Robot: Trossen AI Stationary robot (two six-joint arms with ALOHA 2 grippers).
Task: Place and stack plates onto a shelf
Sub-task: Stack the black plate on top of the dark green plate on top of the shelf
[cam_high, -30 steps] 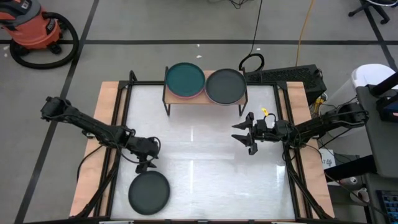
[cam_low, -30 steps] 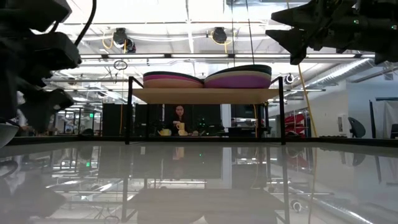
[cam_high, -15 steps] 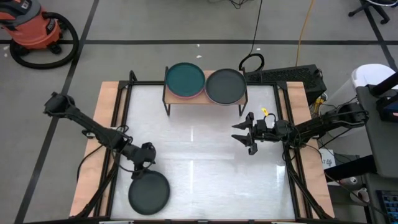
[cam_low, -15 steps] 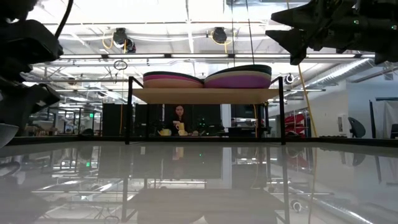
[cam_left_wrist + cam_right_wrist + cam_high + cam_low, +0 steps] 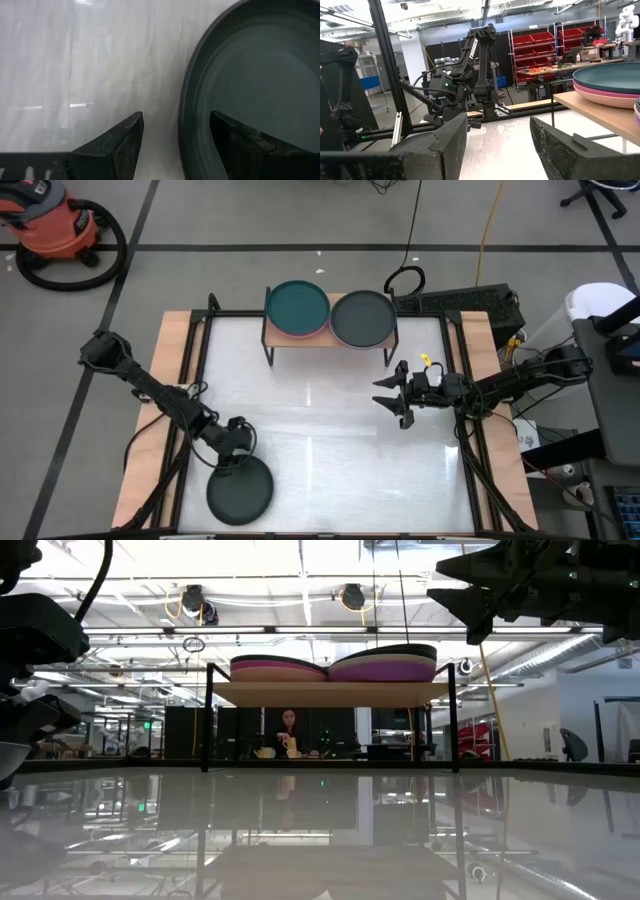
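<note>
I expect the dark grey plate (image 5: 240, 492) under my left gripper to nest and hide the teal plate's top side when lowered, as the teal plate (image 5: 297, 308) is equally wide.
A dark grey plate (image 5: 240, 490) lies flat on the white table near its near left corner. My left gripper (image 5: 238, 444) hangs open just over that plate's far rim (image 5: 186, 115). In the left wrist view one finger (image 5: 240, 137) stands over the plate's inside and the other (image 5: 125, 137) over the bare table. The shelf (image 5: 330, 338) stands at the far edge and carries two stacks, one topped by a teal plate (image 5: 298, 307), one by a dark grey plate (image 5: 362, 318). My right gripper (image 5: 393, 402) waits open in the air at mid-right.
The shelf's black legs (image 5: 208, 720) leave open room beneath its wooden top (image 5: 330, 692). Wooden borders (image 5: 170, 380) edge the table. A keyboard (image 5: 455, 302) sits beyond the near right corner. The middle of the white tabletop (image 5: 320, 430) lies between the arms.
My left gripper has moved toward the table's near edge and down, from beside the dark plate's far side to right over its far rim, tipping to point down. The plate has stayed where it was.
</note>
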